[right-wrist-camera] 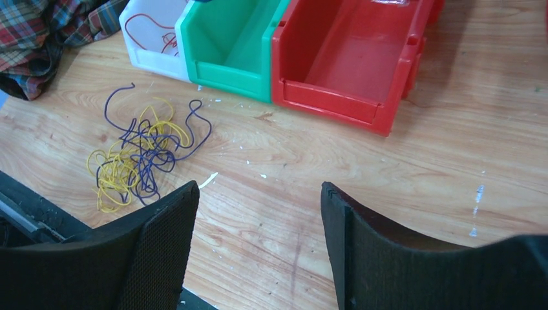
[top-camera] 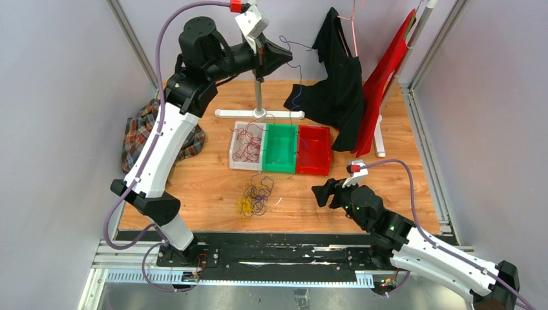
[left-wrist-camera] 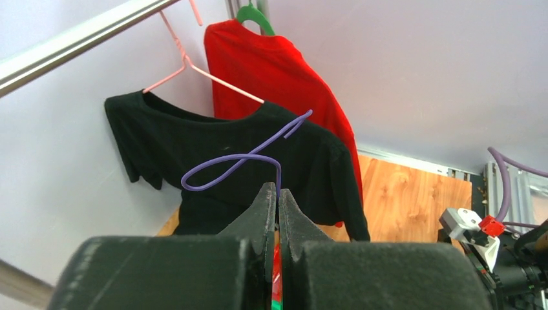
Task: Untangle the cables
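Observation:
My left gripper should go on lowering the blue-purple cable into the empty green bin and let go of it there, because the cable hangs clear of the tangle.
My left gripper is raised high over the back of the table, shut on a single dark blue-purple cable. The strand loops above the closed fingertips and dangles in the top view. A tangle of yellow and blue-purple cables lies on the wood in front of the bins, also in the right wrist view. Dark red cables lie in the white bin. My right gripper is open and empty, low over the table to the right of the tangle.
A green bin and a red bin stand beside the white one. A plaid cloth lies at the left. A black shirt and a red shirt hang at the back right. A white stand base sits behind the bins.

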You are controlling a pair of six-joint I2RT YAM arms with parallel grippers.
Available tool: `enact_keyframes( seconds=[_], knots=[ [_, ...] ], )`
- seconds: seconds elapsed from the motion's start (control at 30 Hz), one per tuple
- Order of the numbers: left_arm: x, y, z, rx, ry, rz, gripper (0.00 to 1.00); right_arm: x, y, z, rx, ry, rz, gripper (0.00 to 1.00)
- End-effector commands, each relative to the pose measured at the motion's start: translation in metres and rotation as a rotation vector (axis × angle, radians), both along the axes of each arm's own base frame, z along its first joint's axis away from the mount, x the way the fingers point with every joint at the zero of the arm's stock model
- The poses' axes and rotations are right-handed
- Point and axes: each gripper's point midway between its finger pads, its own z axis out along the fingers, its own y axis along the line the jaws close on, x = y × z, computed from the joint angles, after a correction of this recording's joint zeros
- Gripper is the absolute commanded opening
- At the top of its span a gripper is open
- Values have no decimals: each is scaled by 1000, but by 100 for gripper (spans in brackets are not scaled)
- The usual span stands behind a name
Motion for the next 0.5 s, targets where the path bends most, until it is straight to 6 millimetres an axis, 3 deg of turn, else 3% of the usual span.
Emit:
enact_keyframes(
  seconds=[0.0,0.17,0.47],
  knots=[
    [-5,-14,2,4,-16,-32,1,9,-14,19,-2,-42,-71,69],
    [-1,-23,-19,49,-1,-40,0,9,-16,21,2,-47,-74,68],
    [10,-14,-63,172,-5,9,0,8,-18,19,-18,-46,-72,68]
  ],
)
